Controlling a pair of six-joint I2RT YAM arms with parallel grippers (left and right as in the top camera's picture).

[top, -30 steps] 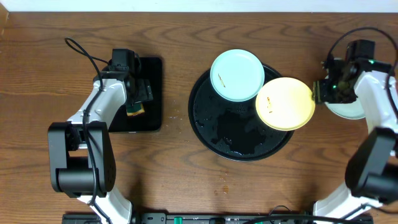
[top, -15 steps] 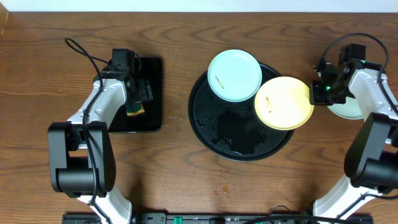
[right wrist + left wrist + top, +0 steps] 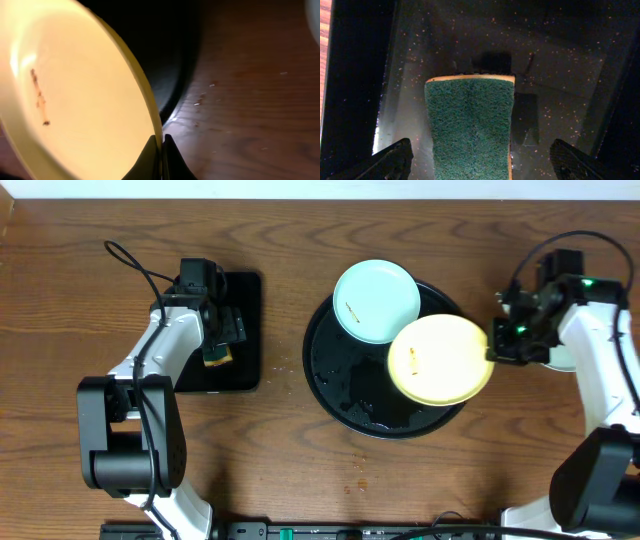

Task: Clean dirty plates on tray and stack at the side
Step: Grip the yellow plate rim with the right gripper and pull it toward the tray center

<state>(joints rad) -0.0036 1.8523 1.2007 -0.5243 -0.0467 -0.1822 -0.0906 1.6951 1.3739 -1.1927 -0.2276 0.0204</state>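
Note:
The yellow plate has a brown smear [image 3: 413,361] and hangs at a tilt past the round tray's edge. My right gripper should put the plate down flat inside the tray [image 3: 372,386] before scrubbing.
A pale yellow plate [image 3: 440,360] with a brown smear hangs tilted over the right half of the round black tray [image 3: 335,395]. My right gripper [image 3: 492,350] is shut on its right rim. In the right wrist view the rim of the yellow plate [image 3: 75,90] is pinched between the right gripper's [image 3: 161,145] jaws, above the tray [image 3: 170,60]. A mint-blue plate [image 3: 376,301] with a small smear rests on the tray's back edge. Another pale plate [image 3: 552,364] lies on the wood, mostly hidden under my right arm. My left gripper [image 3: 222,340] is open.
A green sponge [image 3: 470,125] lies in a small rectangular black tray [image 3: 240,365] at the left, between the open left gripper's [image 3: 481,154] fingers without touching them. Wet patches shine on the round tray's floor. Crumbs dot the wood near the front.
My right gripper left the plate at the far right, closed on the yellow plate's rim and carried it left and forward over the tray. The left arm stayed still.

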